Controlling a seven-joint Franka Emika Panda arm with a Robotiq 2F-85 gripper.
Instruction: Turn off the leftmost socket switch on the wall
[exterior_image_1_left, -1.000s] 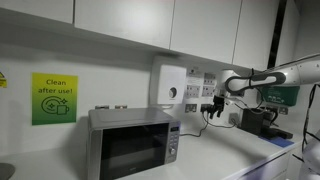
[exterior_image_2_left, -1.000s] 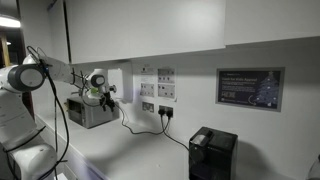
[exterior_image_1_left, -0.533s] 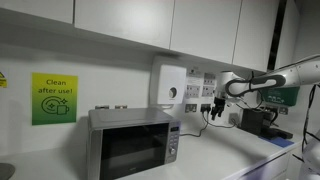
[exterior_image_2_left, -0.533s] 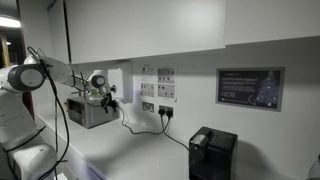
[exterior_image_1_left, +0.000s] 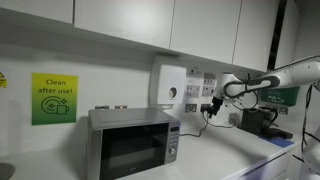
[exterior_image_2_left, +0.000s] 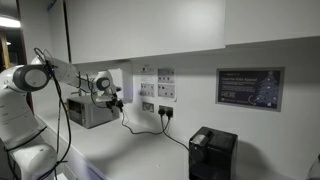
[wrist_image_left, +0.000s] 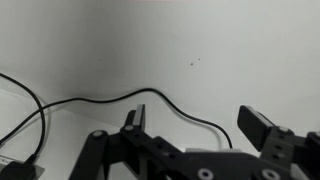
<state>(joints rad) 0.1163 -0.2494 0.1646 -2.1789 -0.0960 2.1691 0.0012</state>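
My empty fingers have a clear way to the wall sockets (exterior_image_2_left: 148, 107). My gripper goes on moving toward the wall sockets and closes until its fingertips meet, so it can press.
The wall sockets (exterior_image_2_left: 148, 106) are silver plates low on the wall with black plugs and cables, beside a second socket plate (exterior_image_2_left: 165, 111). In an exterior view they sit right of the white wall box. My gripper (exterior_image_2_left: 116, 98) hovers just left of the sockets, apart from them; it also shows in an exterior view (exterior_image_1_left: 212, 103). In the wrist view my gripper (wrist_image_left: 197, 125) is open and empty, facing the white counter with a black cable (wrist_image_left: 150, 95) curving across it. The switches are too small to make out.
A silver microwave (exterior_image_1_left: 133, 143) stands on the white counter; it also shows in an exterior view (exterior_image_2_left: 88, 112). A black coffee machine (exterior_image_2_left: 212, 153) stands on the counter. A white wall box (exterior_image_1_left: 168, 86) and notices (exterior_image_2_left: 166, 82) hang above the sockets. Cupboards hang overhead.
My gripper has moved a little closer to the sockets along the wall. It stays open and empty.
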